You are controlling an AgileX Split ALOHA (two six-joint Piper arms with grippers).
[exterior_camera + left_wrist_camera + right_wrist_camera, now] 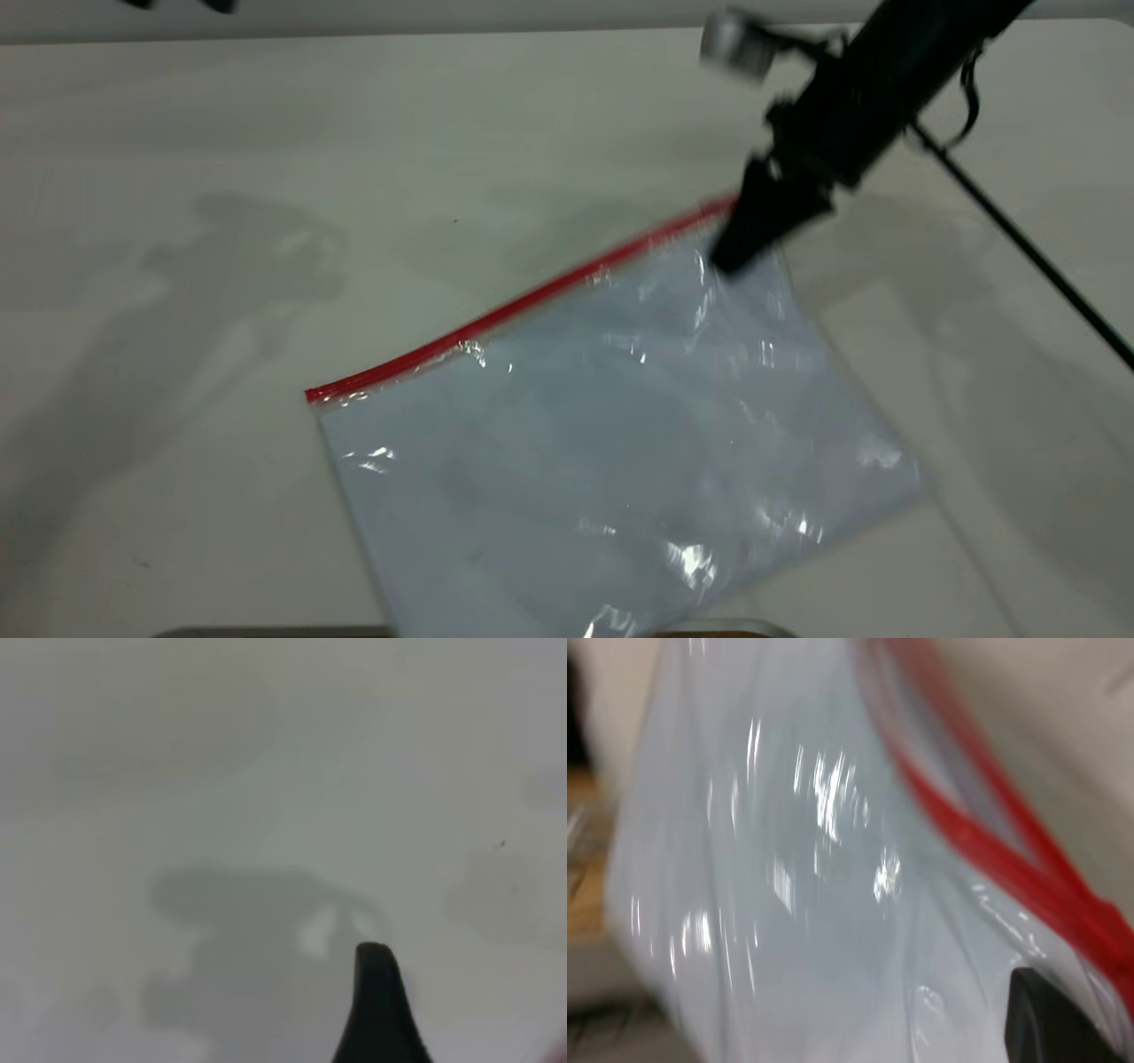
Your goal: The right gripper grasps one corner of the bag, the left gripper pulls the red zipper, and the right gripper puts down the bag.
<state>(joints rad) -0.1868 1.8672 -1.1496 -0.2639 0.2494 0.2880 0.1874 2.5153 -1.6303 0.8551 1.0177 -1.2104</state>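
Note:
Next, my right gripper brings the bag's corner (767, 261) back until my left gripper, now far from the red zipper's upper end (710, 208), reaches that end.
The bag (620, 443) is a clear plastic pouch, held up by one corner and hanging aslant over the white table (266, 133). The red zipper (514, 306) runs along its upper edge, from the low left end up to the right gripper. I cannot make out the slider tab. My right gripper (728, 255) is shut on the bag's upper right corner (722, 213). In the right wrist view, one black finger (1050, 1023) presses the plastic (788, 859) beside the red strip (992, 842). My left gripper (177, 3) is open and empty at the far left edge. One finger (376, 1001) shows above bare table.
A thin black cord (1019, 235) slants down from the right arm across the table's right side. A grey and brown edge (709, 631) shows at the bottom under the bag's lower end.

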